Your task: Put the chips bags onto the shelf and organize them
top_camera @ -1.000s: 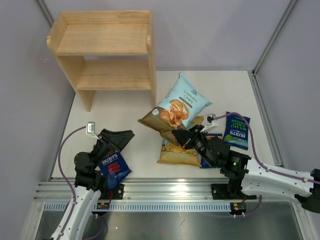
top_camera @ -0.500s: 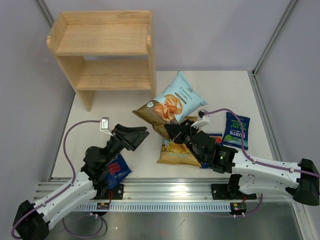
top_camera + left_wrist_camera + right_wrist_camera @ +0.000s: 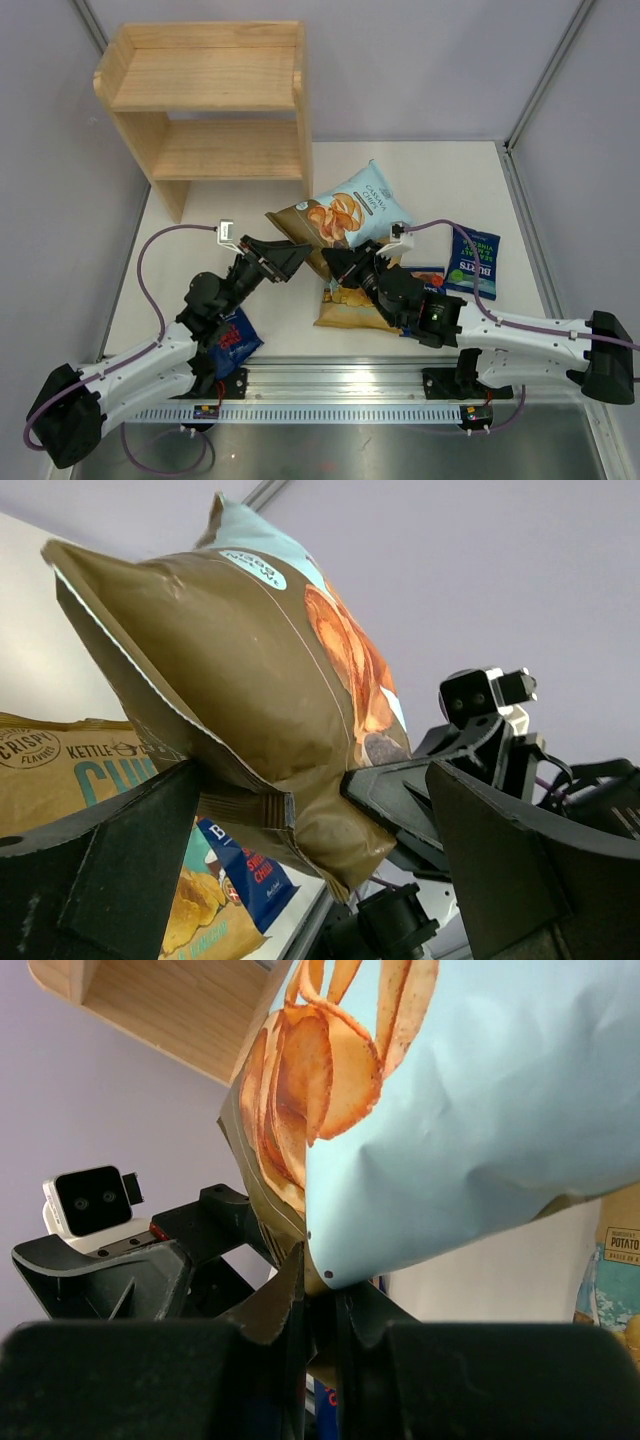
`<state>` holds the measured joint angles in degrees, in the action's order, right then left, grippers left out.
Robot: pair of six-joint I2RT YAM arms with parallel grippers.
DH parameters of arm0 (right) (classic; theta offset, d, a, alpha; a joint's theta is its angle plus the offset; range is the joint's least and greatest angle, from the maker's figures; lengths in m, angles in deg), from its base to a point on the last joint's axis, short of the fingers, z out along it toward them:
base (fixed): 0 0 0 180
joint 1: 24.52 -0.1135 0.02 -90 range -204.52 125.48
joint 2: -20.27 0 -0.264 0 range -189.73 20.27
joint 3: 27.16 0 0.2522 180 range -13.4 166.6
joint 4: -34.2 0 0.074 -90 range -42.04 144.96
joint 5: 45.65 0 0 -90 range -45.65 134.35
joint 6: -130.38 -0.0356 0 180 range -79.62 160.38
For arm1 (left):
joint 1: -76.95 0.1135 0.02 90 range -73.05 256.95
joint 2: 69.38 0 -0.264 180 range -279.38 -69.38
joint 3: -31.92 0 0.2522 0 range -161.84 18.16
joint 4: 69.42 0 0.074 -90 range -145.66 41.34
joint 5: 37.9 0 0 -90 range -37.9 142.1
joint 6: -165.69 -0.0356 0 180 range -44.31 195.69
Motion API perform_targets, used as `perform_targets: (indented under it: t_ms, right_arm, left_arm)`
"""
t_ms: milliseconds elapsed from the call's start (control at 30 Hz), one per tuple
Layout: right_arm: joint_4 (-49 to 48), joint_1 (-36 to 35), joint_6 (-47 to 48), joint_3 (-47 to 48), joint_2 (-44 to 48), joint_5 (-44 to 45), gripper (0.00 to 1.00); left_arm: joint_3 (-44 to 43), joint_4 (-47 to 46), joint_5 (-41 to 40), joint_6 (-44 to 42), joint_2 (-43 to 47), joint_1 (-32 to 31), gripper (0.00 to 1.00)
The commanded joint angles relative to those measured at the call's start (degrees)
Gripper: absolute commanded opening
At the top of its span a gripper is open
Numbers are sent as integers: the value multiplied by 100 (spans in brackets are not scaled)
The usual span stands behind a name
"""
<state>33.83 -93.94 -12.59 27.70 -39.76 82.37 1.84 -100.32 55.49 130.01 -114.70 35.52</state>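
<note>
The brown bottom corner [image 3: 290, 825] is inside the left gripper's open fingers, so the robot's right gripper should carry on holding the Cassava Chips bag [image 3: 345, 215] until the left gripper closes, and then let go.
My right gripper [image 3: 336, 260] is shut on the bottom edge of the light-blue Cassava Chips bag [image 3: 345, 212] and holds it tilted above the table; the right wrist view shows the pinch [image 3: 320, 1295] on the bag [image 3: 480, 1110]. My left gripper [image 3: 292, 256] is open, its jaws either side of the bag's brown bottom corner [image 3: 290, 810] without touching it. The yellow chips bag [image 3: 350, 305] lies under the right arm. A red-lettered Burts bag [image 3: 232, 340] lies under the left arm, a green-lettered one [image 3: 472, 262] at the right. The pine shelf [image 3: 205, 95] stands at the far left, both tiers bare.
Another dark-blue small bag [image 3: 235, 865] lies partly on the yellow bag [image 3: 60, 770], beneath the right arm. Grey walls enclose the table at the left, back and right. The shelf's lower tier [image 3: 180, 1000] shows beyond the held bag in the right wrist view.
The right gripper has carried the Cassava bag left. The left arm has reached forward and right, bringing its open jaws up to the bag's bottom corner.
</note>
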Motion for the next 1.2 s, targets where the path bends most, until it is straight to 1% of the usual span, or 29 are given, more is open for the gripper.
perform_targets:
  t_ms: [0,100,167,333,400,633,733,833,1033,1100,1133,1167]
  right_arm:
    - [-1109,-360,-161,187,-96,-23,0]
    - [-1320,-492,-91,170,-220,56,0]
    - [-1408,-537,-29,118,-211,170,0]
    - [-1645,-537,208,-146,96,452,0]
    - [-1812,-537,418,-252,158,469,0]
    - [-2322,-537,955,-454,307,154,0]
    - [-2454,-537,1235,-454,308,-232,0]
    - [-2306,-528,1272,-305,238,-584,0]
    - [-1892,-537,1201,-190,273,-963,0]
    - [-1655,-537,1193,-85,255,-1050,0]
    - [-1585,-537,1219,-67,246,-1086,0]
    - [-1558,-537,1219,-41,255,-1112,0]
  left_arm:
    - [-267,-525,-287,-177,-135,-155,99]
    - [-232,-535,-629,-212,-117,-260,99]
    - [-188,-369,-813,-212,-56,-374,99]
    - [49,-8,-1261,-28,278,-497,99]
    - [93,72,-1315,86,374,-498,99]
    - [-126,397,-1193,473,322,-506,99]
    - [-179,450,-1105,553,296,-515,99]
    - [-179,64,-885,500,243,-515,99]
    - [-126,-218,-735,368,331,-515,99]
    - [-100,-218,-770,333,427,-515,91]
    - [-82,-209,-788,324,462,-524,75]
    - [-65,-201,-814,307,524,-515,66]
